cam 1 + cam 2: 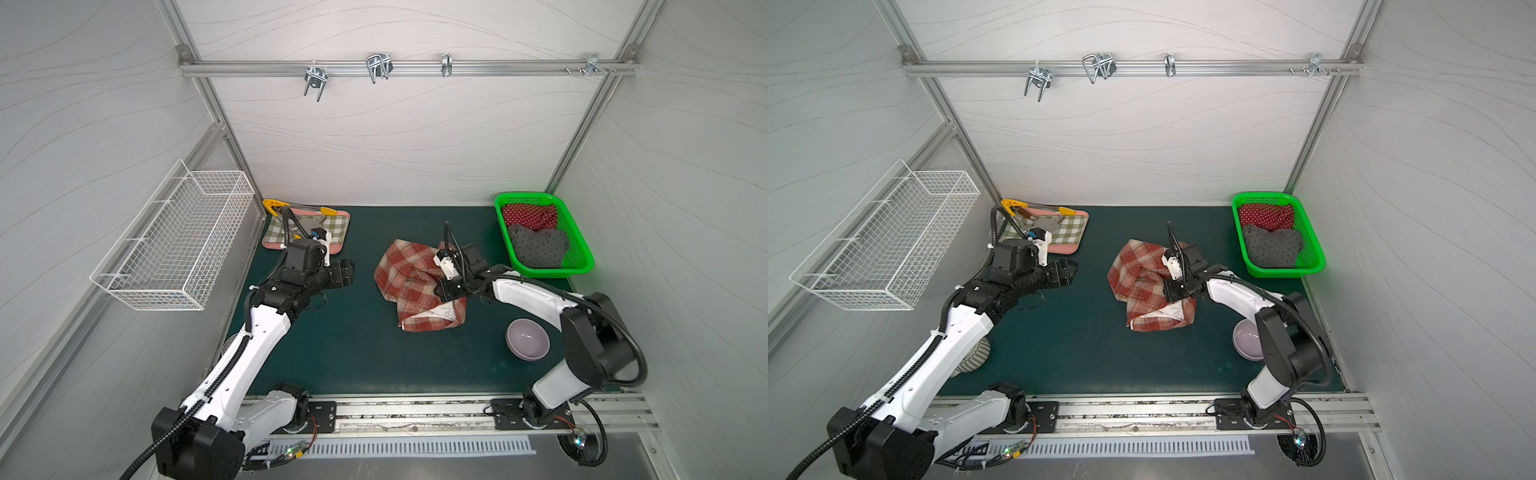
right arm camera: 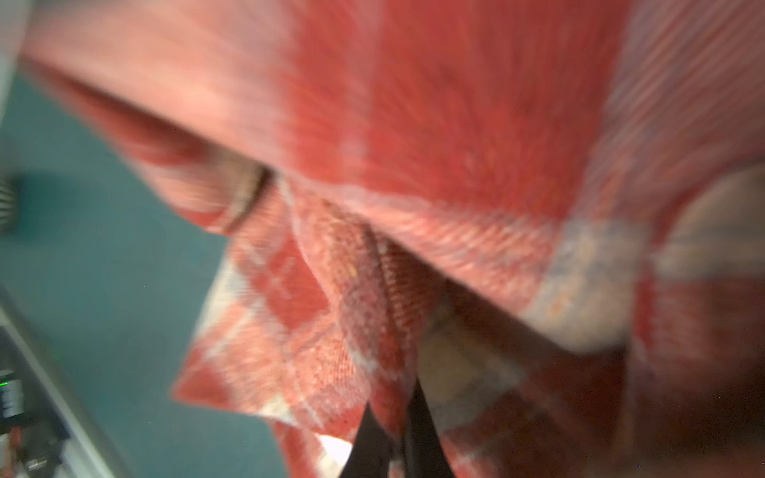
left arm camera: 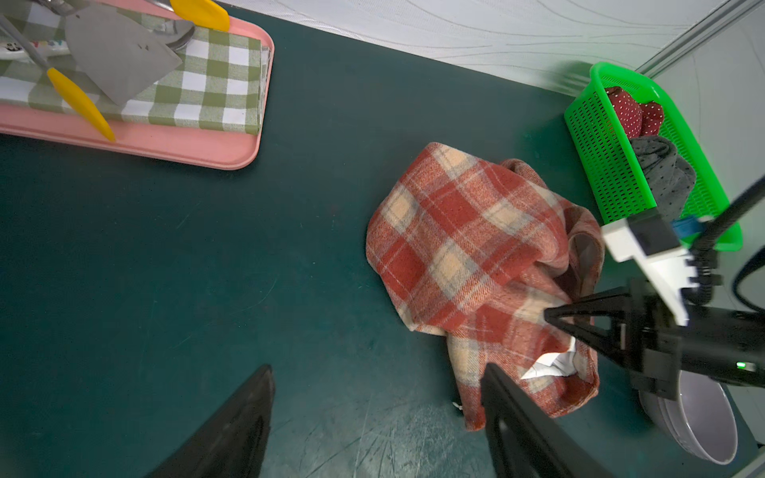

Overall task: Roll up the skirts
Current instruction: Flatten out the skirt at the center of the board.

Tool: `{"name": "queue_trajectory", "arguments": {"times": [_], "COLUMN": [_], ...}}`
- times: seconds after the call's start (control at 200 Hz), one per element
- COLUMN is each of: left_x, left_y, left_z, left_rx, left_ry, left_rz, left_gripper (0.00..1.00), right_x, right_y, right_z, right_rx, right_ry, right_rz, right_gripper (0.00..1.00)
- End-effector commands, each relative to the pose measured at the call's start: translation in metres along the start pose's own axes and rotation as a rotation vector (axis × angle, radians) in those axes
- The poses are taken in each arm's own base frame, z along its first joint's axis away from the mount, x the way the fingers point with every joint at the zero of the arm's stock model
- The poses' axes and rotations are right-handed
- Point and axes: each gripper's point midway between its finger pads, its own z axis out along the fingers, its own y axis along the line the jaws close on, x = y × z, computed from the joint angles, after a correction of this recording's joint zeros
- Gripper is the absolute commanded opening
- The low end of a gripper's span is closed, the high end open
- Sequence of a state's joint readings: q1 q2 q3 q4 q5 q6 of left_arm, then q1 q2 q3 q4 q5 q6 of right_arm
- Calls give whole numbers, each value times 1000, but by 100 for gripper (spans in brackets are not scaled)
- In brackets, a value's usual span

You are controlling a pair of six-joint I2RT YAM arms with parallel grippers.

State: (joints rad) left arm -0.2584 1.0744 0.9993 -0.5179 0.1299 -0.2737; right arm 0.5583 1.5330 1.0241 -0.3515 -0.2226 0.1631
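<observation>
I should lift the plaid skirt by the pinched fold (image 3: 547,307) with my right gripper and let it hang down before my left gripper takes an edge to help spread it out, because the skirt is crumpled in a heap (image 1: 406,273).
The rust-red and cream plaid skirt (image 1: 409,282) (image 1: 1144,282) lies crumpled in the middle of the green mat, with white lining showing at its near edge. My right gripper (image 1: 438,293) (image 2: 391,399) is shut on a fold of this skirt (image 2: 414,124) at its right side; its tip (image 3: 550,315) pinches the cloth. My left gripper (image 1: 347,271) (image 3: 378,368) hovers open to the left of the skirt (image 3: 467,244), holding nothing. A red white-dotted skirt (image 1: 530,216) and a grey black-dotted skirt (image 1: 538,247) lie bundled in the green basket (image 1: 506,237).
A pink tray (image 1: 276,246) with a green checked mat and yellow-handled tongs (image 1: 274,204) sits at the back left. A purple bowl (image 1: 528,338) stands near the right arm. A white wire basket (image 1: 178,237) hangs on the left wall.
</observation>
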Motion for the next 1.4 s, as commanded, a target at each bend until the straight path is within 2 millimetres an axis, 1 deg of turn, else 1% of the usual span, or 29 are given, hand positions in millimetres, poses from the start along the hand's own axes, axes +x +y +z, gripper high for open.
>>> {"name": "queue_trajectory", "arguments": {"times": [0.0,0.05,0.085,0.16,0.23,0.24,0.245,0.3,0.375,0.38,0.395,0.45,0.54,0.615,0.715,0.83,0.89,0.935,0.97,1.021,1.051,1.096,1.146,1.231,1.261,1.281,1.311,1.341,1.391], "left_x": [-28,-33,-37,-43,-50,-51,-51,-54,-53,-53,-52,-48,-35,-23,-16,-30,-39,-47,-52,-60,-65,-72,-83,-100,-105,-107,-110,-111,-110], "left_y": [-8,-8,-8,-11,-14,-15,-15,-19,-27,-28,-30,-38,-55,-62,-65,-55,-56,-57,-60,-62,-62,-59,-51,-33,-27,-23,-20,-17,-16], "left_z": [-20,-25,-27,-30,-33,-34,-35,-38,-43,-44,-44,-48,-50,-46,-35,-21,-20,-23,-28,-37,-43,-54,-68,-99,-111,-118,-129,-138,-148], "left_rx": [-11,-25,-30,-27,-19,-16,-13,1,46,52,63,101,142,125,106,15,-8,-17,-14,-5,-6,-29,-83,-178,-200,-215,-231,-246,-250], "left_ry": [-61,-73,-79,-94,-109,-112,-113,-121,-130,-132,-134,-150,-179,-184,-194,-216,-227,-250,-271,-304,-323,-347,-382,-461,-489,-507,-533,-549,-557], "left_rz": [92,105,110,112,112,113,113,121,157,161,170,216,351,498,642,709,732,730,728,720,710,698,677,608,578,560,539,527,512], "left_gripper": [80,80,80,80,80,80,80,80,80,80,80,81,82,83,84,84,84,84,84,85,85,85,85,85,85,85,85,85,85], "right_x": [-69,-90,-102,-125,-144,-148,-149,-167,-187,-188,-192,-203,-210,-210,-201,-186,-178,-177,-181,-194,-202,-217,-232,-259,-268,-273,-279,-283,-281], "right_y": [52,71,85,114,131,135,136,152,170,170,174,180,186,186,188,193,191,186,180,172,170,170,177,197,203,204,209,215,230], "right_z": [-92,-123,-141,-172,-187,-193,-191,-207,-229,-227,-232,-243,-260,-265,-267,-273,-277,-282,-287,-294,-299,-300,-295,-291,-293,-291,-291,-287,-286], "right_rx": [-57,-98,-134,-221,-276,-286,-291,-363,-475,-482,-503,-560,-680,-742,-773,-830,-831,-829,-831,-862,-890,-918,-950,-1039,-1064,-1081,-1105,-1127,-1158], "right_ry": [-224,-278,-294,-301,-297,-310,-304,-329,-364,-359,-369,-390,-415,-420,-421,-403,-402,-419,-443,-471,-480,-488,-480,-458,-488,-495,-498,-486,-485], "right_rz": [-135,-171,-196,-255,-297,-309,-310,-350,-387,-385,-397,-414,-421,-424,-446,-471,-483,-486,-479,-449,-437,-432,-433,-449,-469,-464,-459,-456,-479], "right_gripper": [0,0,0,0,0,0,0,0,0,0,0,0,0,0,0,0,0,0,0,0,0,0,0,0,0,0,0,0,0]}}
